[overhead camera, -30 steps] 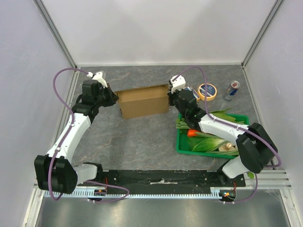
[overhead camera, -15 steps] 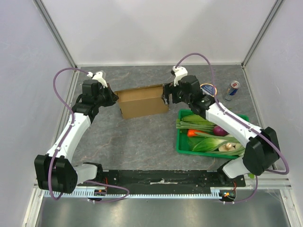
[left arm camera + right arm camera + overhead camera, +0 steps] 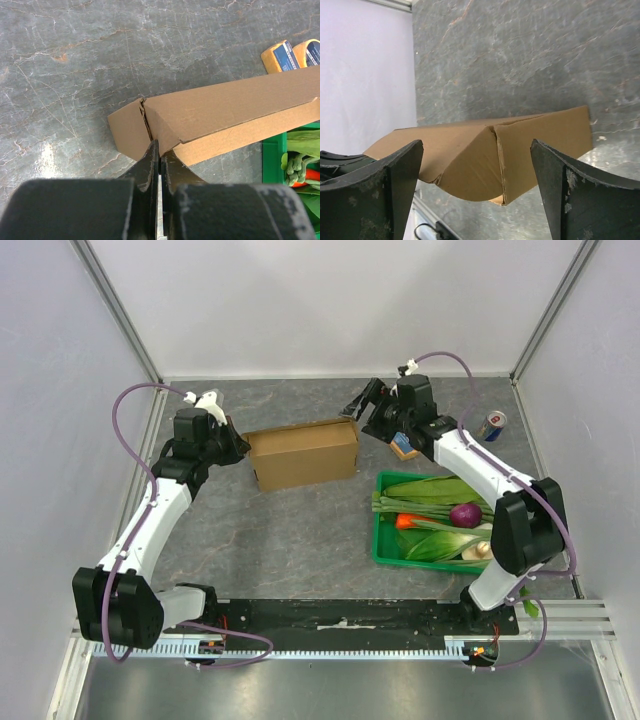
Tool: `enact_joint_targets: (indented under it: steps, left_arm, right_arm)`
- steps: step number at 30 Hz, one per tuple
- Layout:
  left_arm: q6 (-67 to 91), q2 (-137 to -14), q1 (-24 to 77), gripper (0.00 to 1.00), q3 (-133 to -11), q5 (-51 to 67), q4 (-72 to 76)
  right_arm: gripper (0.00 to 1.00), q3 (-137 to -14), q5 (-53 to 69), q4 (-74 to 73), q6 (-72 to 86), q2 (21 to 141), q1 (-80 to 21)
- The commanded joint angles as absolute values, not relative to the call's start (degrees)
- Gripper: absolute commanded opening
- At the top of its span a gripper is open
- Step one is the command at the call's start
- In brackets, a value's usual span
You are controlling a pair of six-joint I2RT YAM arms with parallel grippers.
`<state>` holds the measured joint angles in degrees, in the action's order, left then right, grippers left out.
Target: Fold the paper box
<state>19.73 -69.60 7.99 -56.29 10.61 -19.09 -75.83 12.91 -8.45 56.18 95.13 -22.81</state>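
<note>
My left gripper is closed against the paper box's gaping end seam (image 3: 147, 118), so it should move back, open and bring its fingers around the box's near corner (image 3: 176, 142).
The paper box (image 3: 305, 453) is a closed brown cardboard box lying flat at mid-table. My left gripper (image 3: 238, 447) is at its left end. In the left wrist view the left gripper (image 3: 160, 150) is shut, its tips against the box (image 3: 225, 112) at the end corner seam, nothing between them. My right gripper (image 3: 360, 405) hovers open just off the box's far right corner. In the right wrist view the right gripper (image 3: 476, 144) stands wide, and the box's right end (image 3: 520, 145) shows beyond it, an end flap bulging outward, untouched.
A green crate (image 3: 385, 540) of vegetables sits right of the box, also seen as a green edge (image 3: 272, 155). A small orange-and-blue packet (image 3: 403, 445) lies under the right arm, and a drink can (image 3: 490, 425) stands at the far right. White walls enclose the table.
My right gripper has opened wide and swung from the box's right end toward the far side of the table. The left arm and the box have stayed put.
</note>
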Motion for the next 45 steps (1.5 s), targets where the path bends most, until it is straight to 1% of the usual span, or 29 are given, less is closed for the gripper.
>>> enact_joint_targets:
  steps: [1, 5, 8, 9, 11, 12, 14, 15, 18, 21, 24, 25, 26, 28, 29, 30, 31, 32, 34, 35, 36, 37, 40, 42, 43, 45]
  left_arm:
    - [19.9, -70.9, 8.3, 0.02, -55.9, 11.6, -24.3]
    - [19.9, -70.9, 8.3, 0.02, -55.5, 11.5, -24.1]
    - [20.1, -70.7, 8.3, 0.04, -54.7, 11.7, -23.6]
    - [20.1, -70.4, 8.3, 0.08, -54.3, 11.9, -23.5]
    - [20.3, -69.3, 8.3, 0.16, -53.5, 13.3, -23.0]
    - [20.4, -68.7, 8.3, 0.26, -53.3, 13.9, -22.8]
    - [20.7, -67.4, 8.3, 0.38, -52.9, 16.1, -22.5]
    - [20.7, -65.9, 8.3, 0.50, -52.9, 16.9, -22.6]
    - [20.5, -61.7, 7.7, 0.64, -54.0, 20.1, -24.3]
    - [20.2, -57.4, 6.1, 0.72, -56.0, 22.6, -27.2]
    - [21.4, -55.6, 1.9, 0.72, -58.4, 27.1, -28.7]
    - [22.6, -55.7, 0.8, 0.72, -59.8, 30.2, -28.7]
    - [23.4, -56.1, -2.1, 0.70, -60.6, 31.9, -27.9]
    - [26.3, -58.8, -4.1, 0.66, -62.7, 36.5, -25.3]
    - [27.6, -60.3, -6.0, 0.61, -63.4, 38.0, -22.4]
    - [29.4, -62.0, -6.8, 0.59, -64.2, 40.0, -20.3]
    - [34.0, -64.9, -7.8, 0.58, -64.6, 45.6, -17.6]
    - [36.2, -66.4, -7.8, 0.58, -64.4, 47.4, -11.1]
    - [39.5, -68.5, -7.8, 0.60, -63.9, 48.7, -8.4]
    - [39.2, -69.2, -7.8, 0.61, -63.8, 48.1, -8.5]
    - [35.7, -68.7, -7.7, 0.63, -64.1, 46.3, -12.3]
    - [33.5, -67.9, -7.0, 0.64, -64.2, 39.3, -15.3]
    - [27.9, -64.3, -4.2, 0.65, -63.5, 28.0, -23.2]
    - [25.5, -62.5, -1.2, 0.65, -61.8, 24.5, -25.0]
    - [24.7, -62.1, 2.9, 0.59, -61.3, 19.8, -25.7]
    - [23.1, -61.4, 6.1, 0.52, -59.7, 13.0, -26.2]
  right_arm:
    - [0.95, -72.7, 17.2, -1.1, 62.0, 94.1, -22.9]
    - [0.88, -66.5, 16.9, 2.7, 62.3, 92.9, -22.9]
    - [0.79, -63.0, 16.4, 6.1, 62.4, 92.5, -22.9]
    - [0.76, -62.2, 16.0, 7.5, 62.1, 92.6, -22.9]
    - [0.73, -60.3, 15.6, 9.0, 61.4, 93.0, -22.9]
    - [0.70, -59.7, 15.6, 10.5, 61.4, 93.2, -22.9]
    - [0.67, -58.8, 15.8, 11.8, 60.8, 93.9, -22.9]
    - [0.66, -58.7, 15.8, 12.3, 60.8, 94.0, -22.9]
    - [0.65, -58.7, 15.6, 12.5, 60.0, 94.6, -22.9]
    - [0.66, -59.1, 15.6, 11.7, 58.9, 94.6, -22.8]
    - [0.66, -59.8, 15.8, 11.3, 58.1, 94.7, -22.9]
    - [0.67, -60.0, 16.1, 11.3, 57.9, 94.7, -22.9]
    - [0.67, -60.1, 16.1, 11.3, 57.7, 94.9, -22.9]
    - [0.68, -60.3, 16.5, 11.2, 57.7, 95.1, -22.9]
    - [0.68, -60.4, 16.5, 11.4, 57.5, 95.0, -22.9]
    - [0.68, -60.5, 16.7, 11.4, 57.2, 94.9, -22.9]
    - [0.69, -60.4, 16.7, 11.3, 57.3, 94.9, -22.9]
    - [0.70, -60.5, 16.7, 11.4, 57.0, 94.8, -22.9]
    - [0.70, -60.6, 16.7, 11.4, 57.0, 94.7, -22.9]
    - [0.71, -60.8, 16.9, 11.4, 57.0, 94.7, -22.9]
    - [0.71, -61.0, 17.0, 11.3, 56.9, 94.7, -22.8]
    - [0.71, -61.5, 17.1, 11.0, 56.7, 94.7, -22.9]
    - [0.72, -62.3, 17.0, 9.8, 56.0, 94.7, -22.9]
    - [0.72, -62.3, 17.1, 9.9, 55.9, 94.7, -22.8]
    - [0.72, -62.3, 17.1, 10.2, 55.9, 94.7, -22.9]
    - [0.72, -62.2, 17.1, 10.2, 56.1, 94.8, -22.9]
